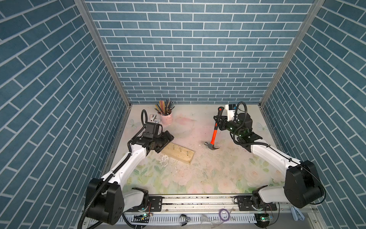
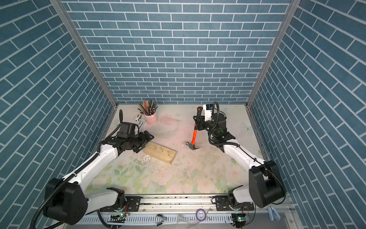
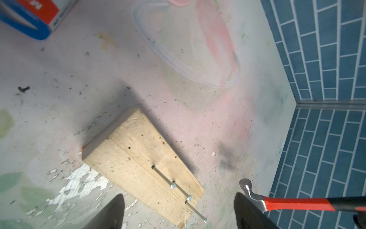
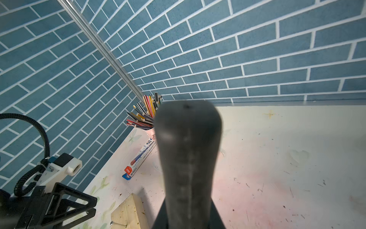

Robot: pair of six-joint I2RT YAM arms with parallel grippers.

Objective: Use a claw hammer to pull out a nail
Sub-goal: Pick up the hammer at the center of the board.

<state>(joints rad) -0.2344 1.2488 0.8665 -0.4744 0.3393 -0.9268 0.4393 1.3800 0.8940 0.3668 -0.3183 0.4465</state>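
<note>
My left gripper's open fingers are crooked to the wooden block (image 1: 180, 152), so they should line up square with the block's end (image 3: 111, 134), grip it and swing the block around.
The claw hammer (image 1: 213, 134) (image 2: 194, 134) hangs head down, right of the wooden block (image 1: 178, 152) (image 2: 160, 152). My right gripper (image 1: 219, 121) (image 2: 199, 121) is shut on its black handle (image 4: 188, 158); the jaws press both sides of it. Its grey head (image 3: 251, 195) is low over the mat; I cannot tell whether it touches. Three nails (image 1: 180, 149) (image 3: 181, 190) stand out of the block. My left gripper (image 1: 166, 143) (image 2: 145, 141) (image 3: 179, 195) stands open over the block's left end, holding nothing.
A pink cup of pencils (image 1: 166, 117) (image 4: 146, 113) and a small red and blue box (image 3: 29, 15) (image 4: 138, 160) stand at the back left. Chips and dust lie on the floral mat (image 1: 208, 174). Blue brick walls enclose three sides.
</note>
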